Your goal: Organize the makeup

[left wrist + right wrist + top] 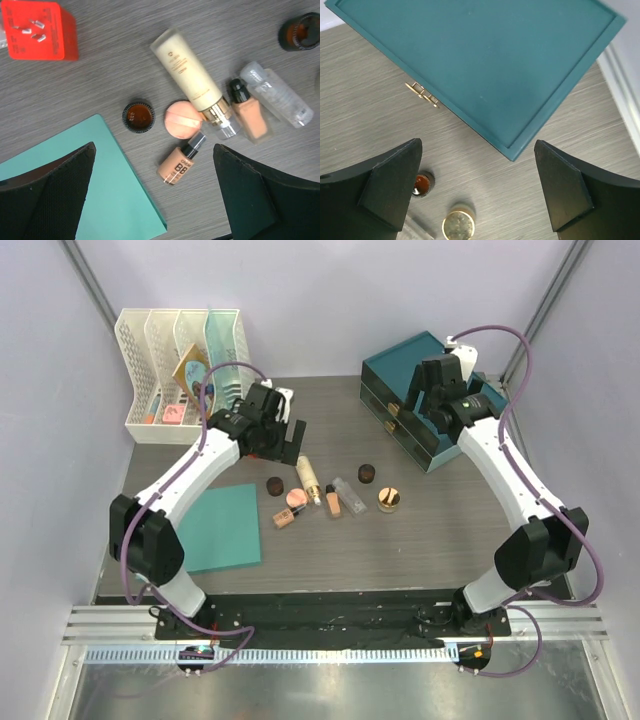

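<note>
The teal box's gold handles (390, 426) face the side where my left gripper is, so next my left gripper grabs the upper handle (393, 408) while my right gripper keeps the box steady.
The makeup lies in a cluster at the table's middle: a dark brown jar (272, 483), a pink powder puff (296, 497), a beige tube (309, 475), a peach BB bottle (285, 517), a peach stick (332, 504), a clear bottle (347, 495), a second dark jar (366, 473) and a gold-lidded jar (389, 500). My left gripper (292, 443) is open and empty above the cluster. Its wrist view shows the BB bottle (180, 161), powder puff (183, 119), jar (138, 116) and tube (189, 75) between its fingers (65, 190). My right gripper (418, 405) is open and empty over the teal box's front edge.
A teal drawer box (425, 400) with gold handles (422, 92) stands at the back right. A white rack (180, 370) stands at the back left. A flat teal mat (222, 528) lies front left. A red block (40, 30) shows in the left wrist view.
</note>
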`<state>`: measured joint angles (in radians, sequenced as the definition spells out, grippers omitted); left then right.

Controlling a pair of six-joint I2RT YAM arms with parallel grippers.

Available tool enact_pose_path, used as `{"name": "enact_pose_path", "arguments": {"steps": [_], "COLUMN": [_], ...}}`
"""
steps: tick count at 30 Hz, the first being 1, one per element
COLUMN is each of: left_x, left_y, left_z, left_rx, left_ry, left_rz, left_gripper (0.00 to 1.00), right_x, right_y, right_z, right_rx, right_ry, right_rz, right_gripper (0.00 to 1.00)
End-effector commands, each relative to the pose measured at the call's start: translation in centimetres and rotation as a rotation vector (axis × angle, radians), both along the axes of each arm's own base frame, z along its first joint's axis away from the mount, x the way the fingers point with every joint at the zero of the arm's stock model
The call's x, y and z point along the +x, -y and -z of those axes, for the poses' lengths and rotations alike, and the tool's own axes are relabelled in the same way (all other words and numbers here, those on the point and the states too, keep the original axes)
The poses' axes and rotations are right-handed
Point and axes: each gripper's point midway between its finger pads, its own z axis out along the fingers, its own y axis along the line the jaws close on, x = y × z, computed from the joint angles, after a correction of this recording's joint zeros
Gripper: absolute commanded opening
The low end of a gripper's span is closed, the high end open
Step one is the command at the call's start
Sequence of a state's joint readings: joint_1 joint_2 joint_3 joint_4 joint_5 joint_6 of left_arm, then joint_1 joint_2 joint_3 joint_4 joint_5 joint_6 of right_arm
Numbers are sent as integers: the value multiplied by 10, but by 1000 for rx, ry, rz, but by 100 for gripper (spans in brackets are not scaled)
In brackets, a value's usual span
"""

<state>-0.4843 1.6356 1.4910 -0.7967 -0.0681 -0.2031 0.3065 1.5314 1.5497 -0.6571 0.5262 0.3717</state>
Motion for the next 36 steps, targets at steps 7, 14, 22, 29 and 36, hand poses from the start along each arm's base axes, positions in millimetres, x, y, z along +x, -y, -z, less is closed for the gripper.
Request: {"name": "enact_pose_path", "arguments": {"steps": [7, 14, 22, 29, 36], "left_x": [30, 46, 90, 118, 139], "left_y": [80, 164, 222, 258, 283], "left_z": [-42, -59, -70, -60, -42], "left_rx": [-349, -810, -1252, -1469, -1583], "left_ry": [-48, -237, -353, -428, -451], "left_rz": [46, 59, 18, -31, -111], "left_gripper": [100, 100, 100, 92, 81], "right_x": [53, 84, 98, 97, 98], "right_y": [49, 53, 47, 54, 62], "right_z": [2, 23, 50, 75, 88], "right_rx": [193, 170, 197, 245, 285], "right_ry": [-14, -124, -201, -261, -288], "right_rz": [75, 39, -6, -3, 5], "right_gripper": [100, 92, 37, 5, 1]}}
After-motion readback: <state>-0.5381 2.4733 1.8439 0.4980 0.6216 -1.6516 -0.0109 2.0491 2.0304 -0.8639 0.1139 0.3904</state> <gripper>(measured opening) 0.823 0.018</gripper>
